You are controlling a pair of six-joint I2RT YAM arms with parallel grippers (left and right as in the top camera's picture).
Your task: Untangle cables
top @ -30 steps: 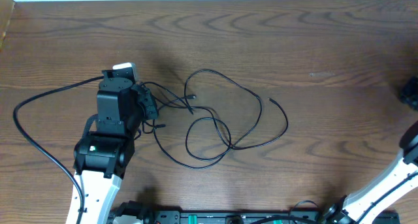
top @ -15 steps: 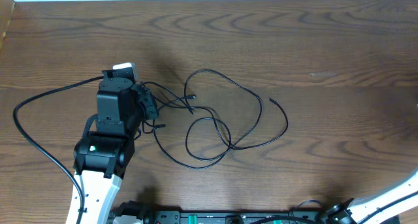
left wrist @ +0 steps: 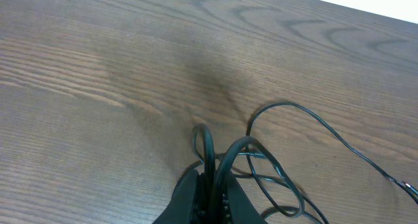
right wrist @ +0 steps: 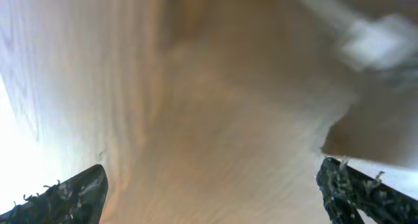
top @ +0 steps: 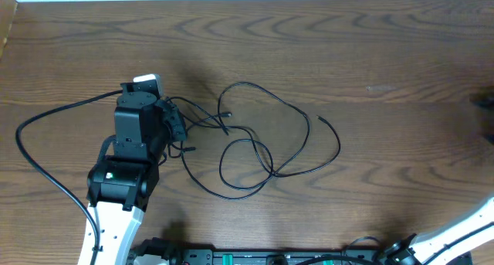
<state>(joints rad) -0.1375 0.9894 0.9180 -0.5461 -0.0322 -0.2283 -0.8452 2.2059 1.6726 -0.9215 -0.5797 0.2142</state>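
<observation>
Several cable loops (left wrist: 208,145) are pinched together in my left gripper, so it should open first, and my right gripper should pull the far loop (top: 286,103) away from the tangle.
Thin black cables (top: 255,141) lie in loose crossing loops on the wooden table (top: 370,49), with one free end (top: 323,120) pointing right. My left gripper (top: 176,126) sits at the tangle's left edge. The left wrist view shows that gripper (left wrist: 212,188) shut on a couple of black cable loops (left wrist: 225,155), which rise from between the fingers. My right gripper (right wrist: 215,191) is open wide, its fingertips (right wrist: 72,198) far apart and nothing between them. Blurred wood and a pale blurred object show under it. The overhead view shows just a dark bit of it at the right edge.
A thicker black lead (top: 46,114) curves from the left arm round the table's left side. The right arm's white link (top: 463,226) crosses the bottom right corner. Arm bases and wiring (top: 255,257) line the front edge.
The right gripper has opened wide, and the right arm has swung out toward the right edge of the overhead view. The left arm and the cables have not moved.
</observation>
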